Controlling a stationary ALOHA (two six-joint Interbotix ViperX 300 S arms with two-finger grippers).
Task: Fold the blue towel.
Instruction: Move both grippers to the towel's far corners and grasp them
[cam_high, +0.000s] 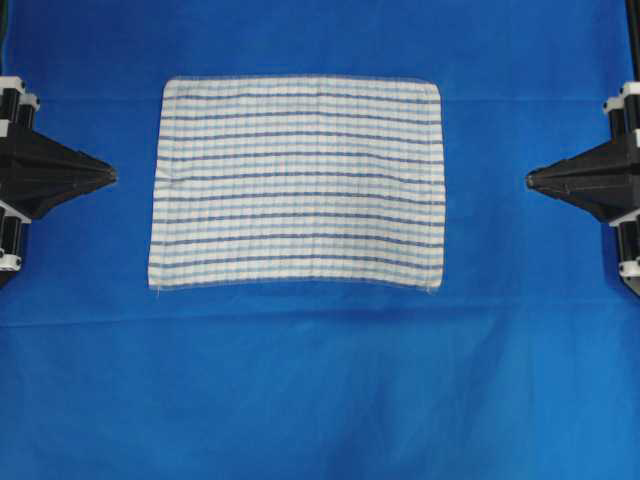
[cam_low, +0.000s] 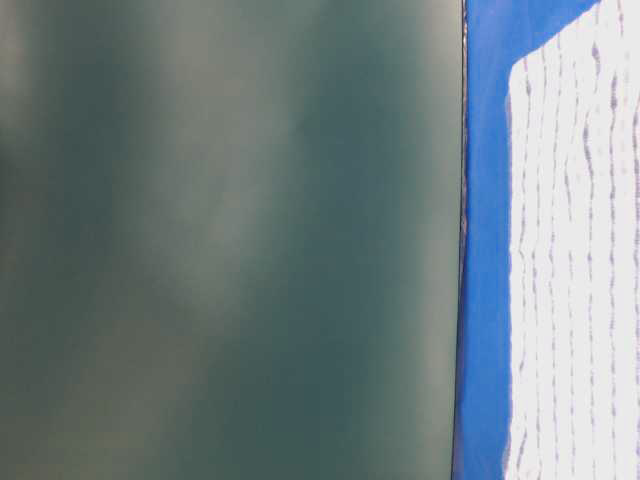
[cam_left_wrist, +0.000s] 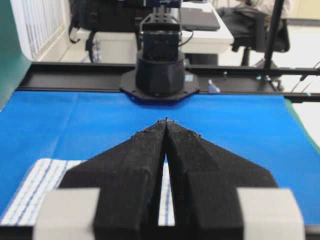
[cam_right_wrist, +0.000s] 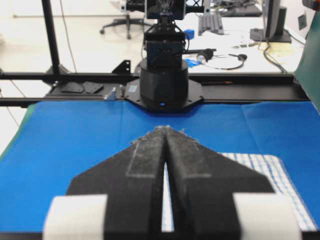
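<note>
The blue towel's upper corner (cam_high: 173, 88) closest to my left gripper is flat and free, so I should keep heading for that corner until my fingers pinch it.
The blue towel (cam_high: 298, 184), white with thin dark-blue and light-blue stripes, lies flat and unfolded in the middle of the table. It also shows in the table-level view (cam_low: 580, 260), in the left wrist view (cam_left_wrist: 30, 192) and in the right wrist view (cam_right_wrist: 270, 172). My left gripper (cam_high: 112, 176) is shut and empty, just left of the towel's left edge; its tips meet in the left wrist view (cam_left_wrist: 165, 121). My right gripper (cam_high: 530, 180) is shut and empty, to the right of the towel's right edge, tips together in the right wrist view (cam_right_wrist: 166, 129).
A plain blue table covering (cam_high: 320, 380) spreads under everything. The opposite arm's base stands at the far table edge in each wrist view (cam_left_wrist: 159, 75) (cam_right_wrist: 163, 80). A dark green panel (cam_low: 230, 240) fills most of the table-level view.
</note>
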